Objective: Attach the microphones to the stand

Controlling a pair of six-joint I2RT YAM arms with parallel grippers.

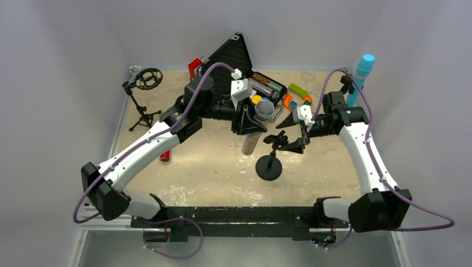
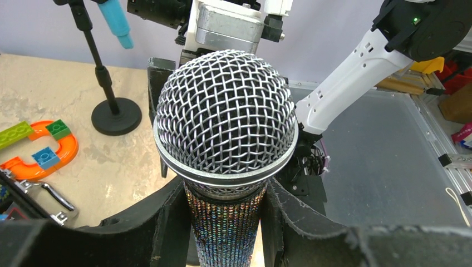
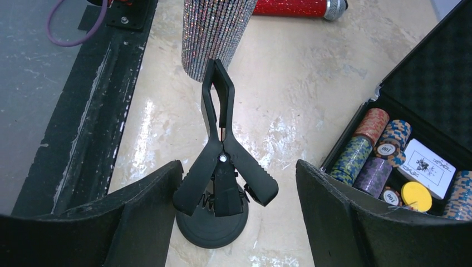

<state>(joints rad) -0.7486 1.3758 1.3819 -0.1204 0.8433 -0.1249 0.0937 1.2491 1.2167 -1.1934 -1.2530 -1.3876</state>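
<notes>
The clip's tips (image 3: pixel 218 72) are closed next to the glittery silver microphone's tail end, so my right gripper should squeeze both handles (image 3: pixel 225 192) before my left gripper brings the microphone in.
The glittery silver microphone (image 2: pixel 225 119) with a grey mesh head stands upright, and my left gripper (image 2: pixel 225 194) is shut on its body. In the top view it (image 1: pixel 257 127) hangs head up beside the black stand (image 1: pixel 269 168). In the right wrist view its tail end (image 3: pixel 214 33) is just beyond the tips of the stand's spring clip (image 3: pixel 222 161). My right gripper (image 3: pixel 236 167) is open and straddles the clip's handles, with the left finger (image 3: pixel 150 194) almost touching one. The red microphone (image 3: pixel 295 6) lies on the table. The light blue microphone (image 1: pixel 363 75) sits in a stand at the back right.
An open black case (image 1: pixel 267 86) holding poker chips (image 3: pixel 384 144) sits at the back. Orange and green toy bricks (image 2: pixel 39 153) lie near it. A tripod stand with a round shock mount (image 1: pixel 143 83) is at the back left. A black frame (image 1: pixel 234 214) runs along the near edge.
</notes>
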